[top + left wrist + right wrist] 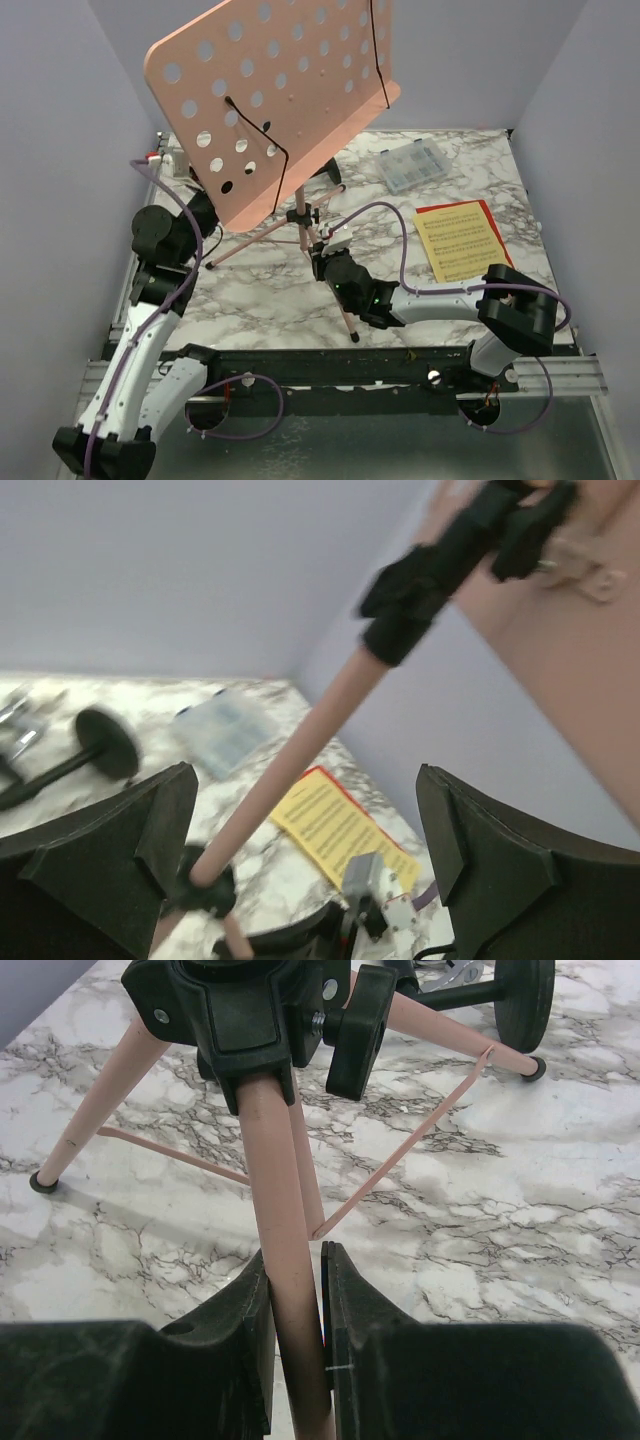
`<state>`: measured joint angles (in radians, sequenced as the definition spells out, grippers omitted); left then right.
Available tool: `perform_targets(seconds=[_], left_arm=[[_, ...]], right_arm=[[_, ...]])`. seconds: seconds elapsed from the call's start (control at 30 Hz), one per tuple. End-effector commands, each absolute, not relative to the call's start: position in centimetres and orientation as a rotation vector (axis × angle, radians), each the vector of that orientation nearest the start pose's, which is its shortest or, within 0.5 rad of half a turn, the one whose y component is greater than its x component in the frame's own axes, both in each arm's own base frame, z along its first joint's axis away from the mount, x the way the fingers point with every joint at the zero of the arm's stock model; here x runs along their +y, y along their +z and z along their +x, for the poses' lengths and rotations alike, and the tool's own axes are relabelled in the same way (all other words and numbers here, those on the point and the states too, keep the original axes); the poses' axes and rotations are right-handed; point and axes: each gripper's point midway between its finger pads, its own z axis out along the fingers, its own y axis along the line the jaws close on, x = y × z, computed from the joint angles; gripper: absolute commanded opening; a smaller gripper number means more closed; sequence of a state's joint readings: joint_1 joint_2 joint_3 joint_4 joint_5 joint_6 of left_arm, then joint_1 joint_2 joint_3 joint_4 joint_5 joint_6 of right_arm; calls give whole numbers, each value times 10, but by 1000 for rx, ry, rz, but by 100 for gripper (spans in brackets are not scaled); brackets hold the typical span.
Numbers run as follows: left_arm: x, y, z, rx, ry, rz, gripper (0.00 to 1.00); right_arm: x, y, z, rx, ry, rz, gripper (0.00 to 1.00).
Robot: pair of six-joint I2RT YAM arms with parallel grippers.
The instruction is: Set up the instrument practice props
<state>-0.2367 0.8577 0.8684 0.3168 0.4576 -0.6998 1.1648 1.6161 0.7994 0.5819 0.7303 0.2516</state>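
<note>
The music stand's desk (290, 110) is skewed to the table's front edge, so I should have my right gripper turn the stand square by its front leg (347, 320).
The pink perforated music stand (270, 100) stands on its thin tripod legs on the marble table (450, 330). My right gripper (325, 262) (295, 1255) is shut on the stand's front leg (285, 1210), just below the black tripod hub (240, 1010). My left gripper (205, 210) (305, 780) is wide open under the stand's desk. The pink pole (310, 720) shows in the gap between its fingers (150, 820), touching neither. The yellow and red sheet-music pages (460, 240) (340, 825) lie flat at the right. The black microphone (100, 745) lies behind the stand.
A clear plastic compartment box (413, 165) sits at the back right. Small white and metal bits (170, 158) lie at the back left corner. Pale walls close the table in on three sides, and the stand's desk overhangs the left half.
</note>
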Motion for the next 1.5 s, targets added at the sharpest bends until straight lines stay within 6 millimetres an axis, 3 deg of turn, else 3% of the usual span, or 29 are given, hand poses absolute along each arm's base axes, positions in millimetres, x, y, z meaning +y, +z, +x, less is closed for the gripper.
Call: perform_targets(seconds=[0.0,0.07,0.13,0.23,0.3,0.47,0.6,0.7,0.8,0.97,1.1,1.3,1.47], left_arm=[[-96,265,269,1902,-660,-450,99],[-90,236,249,1941,-704,-658,98],[-103,218,230,1955,-871,-815,94],[-125,197,220,1954,-1112,-1024,84],[-138,189,224,1966,-1209,-1010,77],[-139,173,253,1996,-1120,-939,66],[-140,169,290,2016,-1017,-818,65],[-143,167,319,2081,-934,-735,68],[-144,164,342,2095,-889,-695,77],[-146,160,363,2139,-849,-599,80],[-145,155,343,2160,-868,-596,88],[-143,145,281,2225,-910,-543,95],[-162,149,225,2214,-1182,-538,99]], right_arm=[[336,117,285,1828,292,-105,0],[335,118,285,1835,299,-83,1],[337,119,284,1840,318,-77,1],[345,124,280,1846,384,-84,1],[351,126,277,1844,430,-97,1],[360,123,271,1866,504,-104,1],[363,120,270,1879,532,-78,1],[365,121,271,1897,551,-24,1],[367,119,269,1923,608,95,1],[372,96,275,2021,542,312,1],[377,81,279,2069,473,369,1],[370,71,278,2117,387,453,0],[376,74,272,2158,426,502,0]])
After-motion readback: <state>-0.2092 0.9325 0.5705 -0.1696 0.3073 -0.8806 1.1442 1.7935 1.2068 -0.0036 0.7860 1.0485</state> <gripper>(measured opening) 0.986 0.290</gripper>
